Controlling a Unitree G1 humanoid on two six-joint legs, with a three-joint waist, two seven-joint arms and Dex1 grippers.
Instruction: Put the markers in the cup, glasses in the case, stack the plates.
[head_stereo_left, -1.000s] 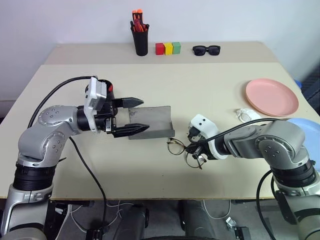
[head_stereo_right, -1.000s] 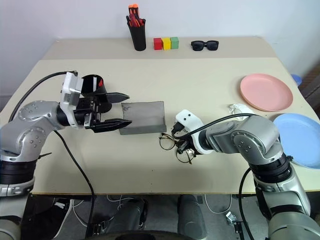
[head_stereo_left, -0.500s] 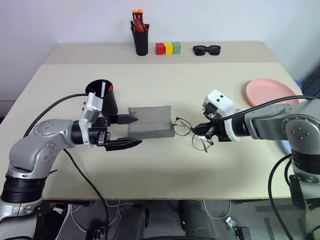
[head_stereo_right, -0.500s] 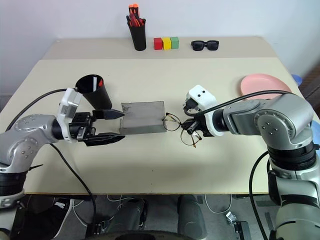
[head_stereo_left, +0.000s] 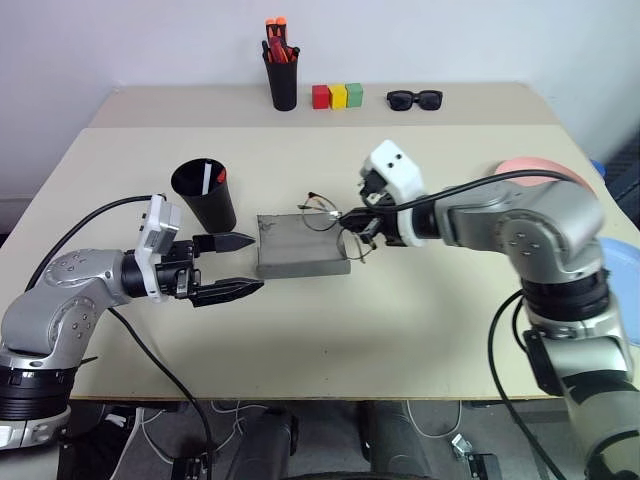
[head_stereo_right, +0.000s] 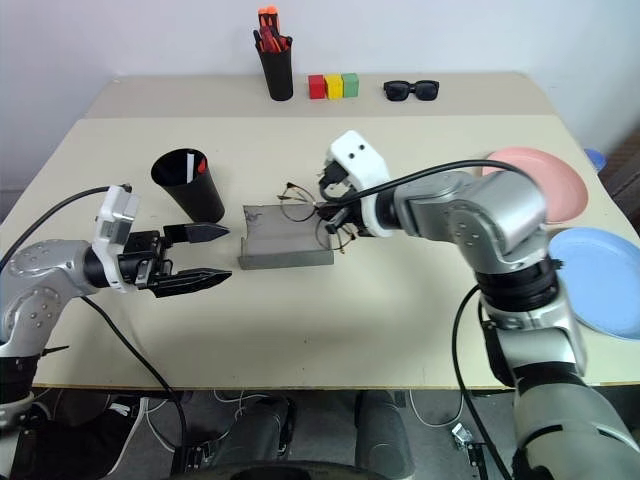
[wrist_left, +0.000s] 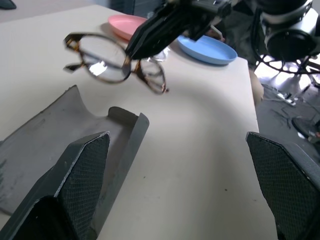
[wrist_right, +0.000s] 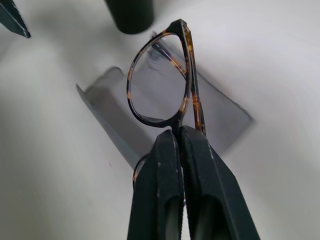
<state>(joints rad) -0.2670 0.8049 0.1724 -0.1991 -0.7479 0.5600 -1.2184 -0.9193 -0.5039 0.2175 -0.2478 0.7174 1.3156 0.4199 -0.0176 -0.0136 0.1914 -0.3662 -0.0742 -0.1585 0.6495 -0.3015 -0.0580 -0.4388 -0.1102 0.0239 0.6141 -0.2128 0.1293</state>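
Note:
My right gripper holds the glasses slanted across the case's end (head_stereo_left: 350, 246), so next I turn them in line with the case's front side (head_stereo_left: 300, 269) before I lower them in.
The tortoiseshell-framed glasses (head_stereo_left: 320, 212) hang in the air over the right end of the open grey case (head_stereo_left: 300, 258). My right gripper (head_stereo_left: 352, 221) is shut on their bridge, as the right wrist view shows (wrist_right: 175, 131). My left gripper (head_stereo_left: 258, 263) stands open just left of the case, level and apart from it. The black cup (head_stereo_left: 205, 194) stands behind that gripper, with a white marker (head_stereo_left: 205, 178) and a red-tipped marker (head_stereo_left: 221, 176) inside. The pink plate (head_stereo_right: 548, 176) and the blue plate (head_stereo_right: 603, 282) lie side by side at the right, the pink one partly behind my right arm.
At the far edge stand a black pen holder (head_stereo_left: 281, 82) with orange-and-red pens, three coloured blocks (head_stereo_left: 335, 96) and black sunglasses (head_stereo_left: 413, 99). The table's front edge runs close below my arms.
My right gripper lifted the glasses off the table and carried them left and up over the case. My left gripper drew back left and down, away from the case.

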